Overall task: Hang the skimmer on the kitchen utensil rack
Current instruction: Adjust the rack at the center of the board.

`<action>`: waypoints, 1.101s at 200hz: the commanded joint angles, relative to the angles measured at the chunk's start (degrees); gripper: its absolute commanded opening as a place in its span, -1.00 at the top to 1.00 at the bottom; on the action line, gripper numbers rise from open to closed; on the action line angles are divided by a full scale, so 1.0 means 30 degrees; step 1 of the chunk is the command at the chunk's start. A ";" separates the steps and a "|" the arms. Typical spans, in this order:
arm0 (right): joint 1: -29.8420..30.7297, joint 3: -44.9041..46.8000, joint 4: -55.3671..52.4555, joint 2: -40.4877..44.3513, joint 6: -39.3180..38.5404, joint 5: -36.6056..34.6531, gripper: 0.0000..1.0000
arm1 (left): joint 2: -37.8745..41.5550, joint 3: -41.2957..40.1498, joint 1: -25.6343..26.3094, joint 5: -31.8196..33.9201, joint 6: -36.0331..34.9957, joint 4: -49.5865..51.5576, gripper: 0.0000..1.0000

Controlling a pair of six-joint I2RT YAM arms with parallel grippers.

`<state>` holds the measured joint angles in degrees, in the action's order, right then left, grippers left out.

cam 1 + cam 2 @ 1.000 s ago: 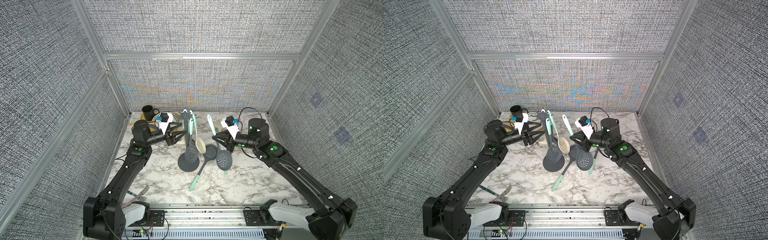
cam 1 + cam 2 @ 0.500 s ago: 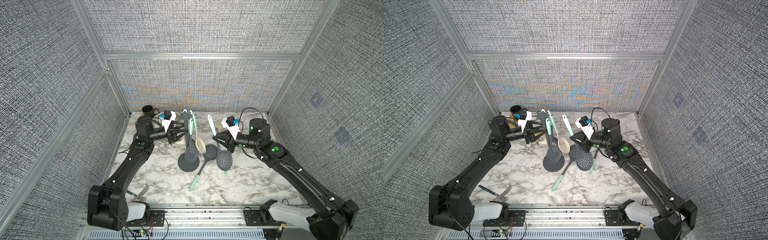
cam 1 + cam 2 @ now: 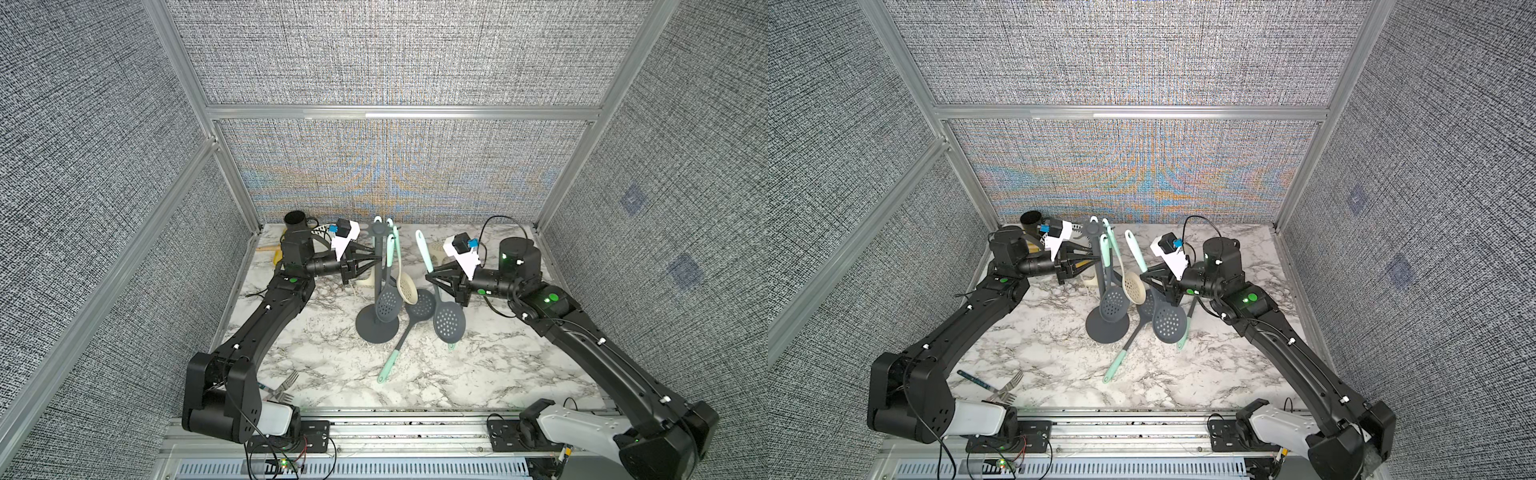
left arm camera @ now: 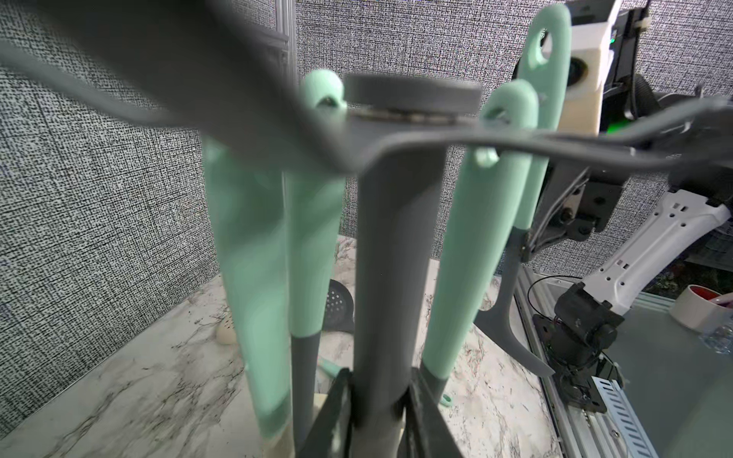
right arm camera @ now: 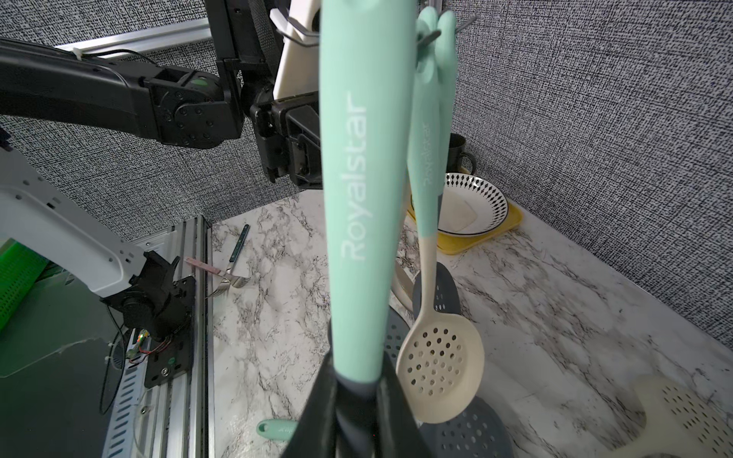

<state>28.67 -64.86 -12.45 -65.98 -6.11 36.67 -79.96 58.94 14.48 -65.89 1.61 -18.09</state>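
Note:
My left gripper should turn the rack's pole [image 3: 378, 277] until empty hooks face the held skimmer, because hung skimmers take up the hooks [image 3: 392, 232] on the rack's side toward my right gripper.
The kitchen utensil rack [image 3: 376, 328] [image 3: 1106, 326] stands mid-table, a dark grey pole [image 4: 392, 257] under a crown of hooks [image 4: 412, 95]. A dark skimmer [image 3: 388, 305] and a cream one [image 3: 407, 286] [image 5: 440, 368] hang from it. My left gripper [image 3: 379, 259] [image 4: 380, 400] is shut on the pole, a finger on each side. To the right of the rack, my right gripper [image 3: 430, 276] [image 5: 359, 392] is shut on a skimmer's mint handle [image 5: 357, 178], held upright. Its dark grey perforated head [image 3: 449, 322] [image 3: 1169, 322] hangs below. The handle's top [image 4: 543, 79] stands level with the hooks, apart from them.
Another dark skimmer [image 3: 419, 305] lies on the marble by the base, with its mint handle [image 3: 386, 370] toward the front. A black mug [image 3: 297, 220] and a patterned bowl on a yellow tray [image 5: 472, 202] sit back left. Forks [image 3: 286, 382] lie front left. A cream skimmer [image 3: 436, 249] lies back right.
My left gripper has moved right to the rack's pole and closed on it. The right arm and its skimmer have stayed still.

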 commanded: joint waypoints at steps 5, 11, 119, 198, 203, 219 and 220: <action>0.0025 -0.0206 0.0203 0.0135 0.0048 0.0279 1.00 | 0.0301 -0.0163 0.0068 0.0015 -0.0191 0.0226 0.20; 0.0025 -0.0213 0.0179 0.0136 0.0048 0.0275 1.00 | 0.0293 -0.0113 0.0051 0.0019 -0.0282 0.0378 0.10; 0.0081 -0.0235 0.0023 0.0341 0.0088 0.0251 1.00 | -0.0417 0.0156 0.0535 0.0448 -0.0457 0.0619 -0.04; 0.0142 -0.0294 0.0004 0.0279 0.0096 0.0361 1.00 | -0.1069 0.0172 0.0550 0.0844 -0.1016 0.1597 -0.47; 0.0142 -0.0294 0.0000 0.0311 0.0089 0.0347 1.00 | -0.1114 0.0164 0.0541 0.0862 -0.1035 0.1673 -0.46; 0.0148 -0.0239 0.0008 0.0343 0.0120 0.0316 1.00 | -0.1218 0.0104 0.0549 0.0924 -0.1103 0.1725 -0.34; 0.0160 -0.0237 0.0013 0.0327 0.0126 0.0316 1.00 | -0.1212 0.0102 0.0557 0.0926 -0.1098 0.1738 -0.33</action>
<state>29.02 -65.21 -13.45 -65.23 -6.13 36.88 -82.78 59.68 15.99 -63.37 -0.71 -18.31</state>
